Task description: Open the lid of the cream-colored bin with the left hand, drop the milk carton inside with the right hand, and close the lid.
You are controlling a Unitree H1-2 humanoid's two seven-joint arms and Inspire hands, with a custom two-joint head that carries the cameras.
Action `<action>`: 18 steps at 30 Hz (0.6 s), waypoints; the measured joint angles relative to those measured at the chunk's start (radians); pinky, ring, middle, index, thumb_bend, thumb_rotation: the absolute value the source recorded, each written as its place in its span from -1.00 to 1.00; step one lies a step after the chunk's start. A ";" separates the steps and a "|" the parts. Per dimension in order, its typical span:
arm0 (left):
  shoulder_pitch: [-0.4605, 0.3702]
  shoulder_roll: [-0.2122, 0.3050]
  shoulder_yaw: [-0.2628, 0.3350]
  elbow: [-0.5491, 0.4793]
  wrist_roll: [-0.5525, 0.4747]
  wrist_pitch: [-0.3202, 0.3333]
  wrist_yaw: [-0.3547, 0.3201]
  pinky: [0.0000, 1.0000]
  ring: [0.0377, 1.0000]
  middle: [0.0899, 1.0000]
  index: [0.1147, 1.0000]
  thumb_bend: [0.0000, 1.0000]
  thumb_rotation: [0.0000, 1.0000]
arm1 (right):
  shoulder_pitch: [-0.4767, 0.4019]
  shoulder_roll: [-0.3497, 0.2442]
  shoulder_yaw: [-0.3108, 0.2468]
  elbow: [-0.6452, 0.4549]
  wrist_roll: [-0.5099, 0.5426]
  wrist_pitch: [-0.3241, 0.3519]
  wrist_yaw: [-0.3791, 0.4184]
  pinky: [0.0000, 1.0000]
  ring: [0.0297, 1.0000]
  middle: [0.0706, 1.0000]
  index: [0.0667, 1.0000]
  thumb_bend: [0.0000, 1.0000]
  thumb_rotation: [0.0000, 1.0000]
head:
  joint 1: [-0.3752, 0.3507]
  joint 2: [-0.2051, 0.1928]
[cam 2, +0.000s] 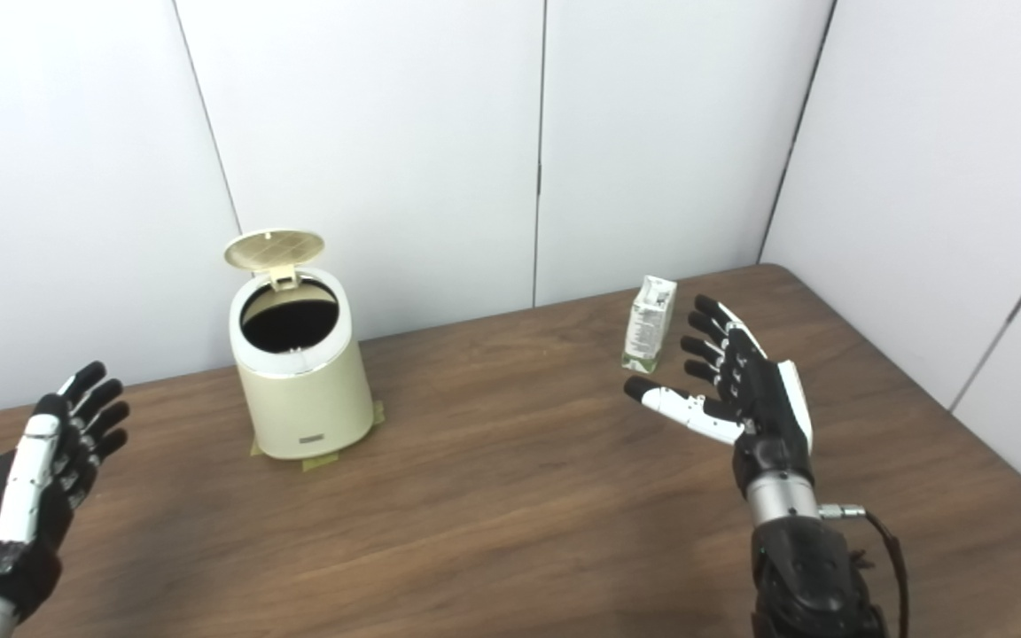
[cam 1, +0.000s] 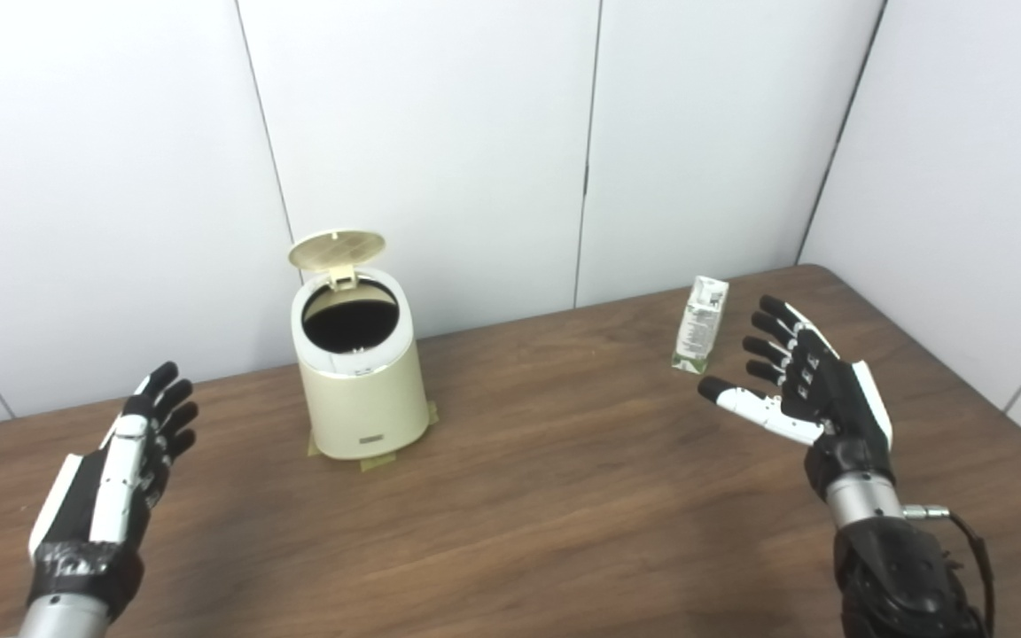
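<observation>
The slim milk carton [cam 1: 700,325] is narrower than the cream-colored bin's dark opening [cam 1: 352,322], so I expect the carton to drop through upright when the robot lets it fall.
The cream-colored bin [cam 1: 360,390] stands on the brown table at the back left, its round lid [cam 1: 337,250] tipped up and its dark inside showing. A small white and green milk carton [cam 1: 701,323] stands upright at the back right. My right hand [cam 1: 798,377] is open just to the right of and nearer than the carton, fingers spread, not touching it. My left hand [cam 1: 134,452] is open at the front left, well apart from the bin and holding nothing.
White wall panels close the back and right sides. The table's [cam 1: 546,496] rounded right corner lies off to the right of the carton. Patches of tape [cam 1: 378,461] show under the bin's base. A cable [cam 1: 962,532] hangs off my right wrist.
</observation>
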 measured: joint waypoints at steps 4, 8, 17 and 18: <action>0.000 0.014 -0.018 0.001 -0.012 0.001 -0.017 0.97 0.94 0.94 0.95 -0.28 1.00 | -0.030 -0.057 -0.003 0.060 -0.039 0.021 0.003 0.63 0.78 0.82 0.77 0.71 -0.54 | -0.043 0.000; 0.000 0.019 -0.028 0.001 -0.016 0.003 -0.018 0.94 0.92 0.92 0.93 -0.34 1.00 | -0.088 -0.120 0.002 0.156 -0.063 0.042 0.018 0.74 0.85 0.88 0.81 0.69 -0.67 | -0.049 0.000; 0.002 0.049 -0.031 -0.027 -0.040 0.044 -0.022 0.96 0.92 0.93 0.94 -0.44 1.00 | -0.249 -0.195 0.041 0.376 -0.102 0.048 0.054 0.87 0.92 0.95 0.91 0.74 -0.77 | -0.049 -0.014; 0.003 0.054 -0.032 -0.032 -0.041 0.045 -0.022 0.96 0.92 0.93 0.94 -0.45 1.00 | -0.265 -0.199 0.042 0.391 -0.103 0.049 0.062 0.85 0.93 0.96 0.92 0.74 -0.77 | -0.049 -0.014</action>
